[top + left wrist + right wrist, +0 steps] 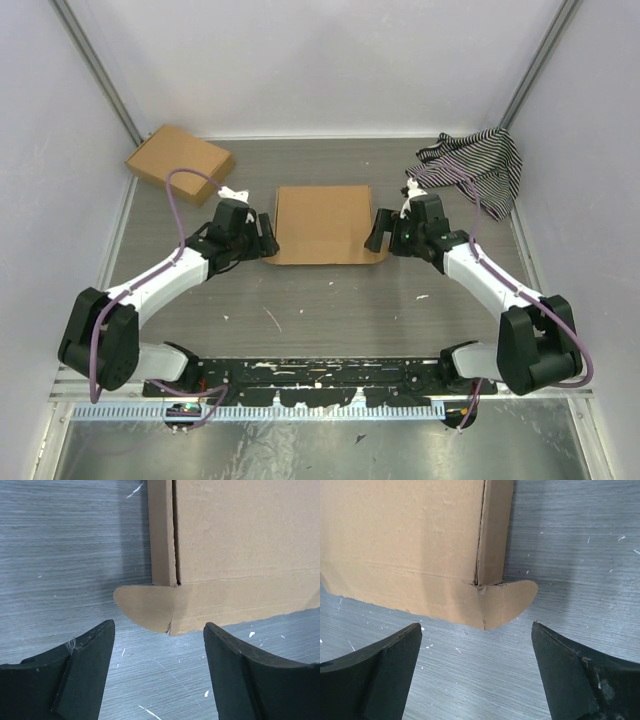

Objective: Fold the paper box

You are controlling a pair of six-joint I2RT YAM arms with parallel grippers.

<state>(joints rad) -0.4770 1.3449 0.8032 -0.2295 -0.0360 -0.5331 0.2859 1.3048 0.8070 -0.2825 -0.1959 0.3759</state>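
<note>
My left gripper needs to fold the rounded tab (144, 605) inward, because it sticks out beyond the side of the box, and grip the front flap's corner (184, 619) before tucking.
The paper box (323, 223) lies flat-topped in the middle of the table, its lid down and a front flap spread toward the arms. My left gripper (266, 240) stands open just off the box's near left corner, touching nothing. The left wrist view shows that corner's rounded tab (150, 607) ahead of my left gripper (159, 642), with bare table between the fingers. My right gripper (376, 232) is open at the near right corner. The right wrist view shows the rounded tab (507, 602) just beyond my right gripper (477, 645), nothing held.
Another brown cardboard box (180, 160), fully formed, sits at the back left by the wall. A striped cloth (475, 165) lies bunched at the back right. White walls close in on three sides.
</note>
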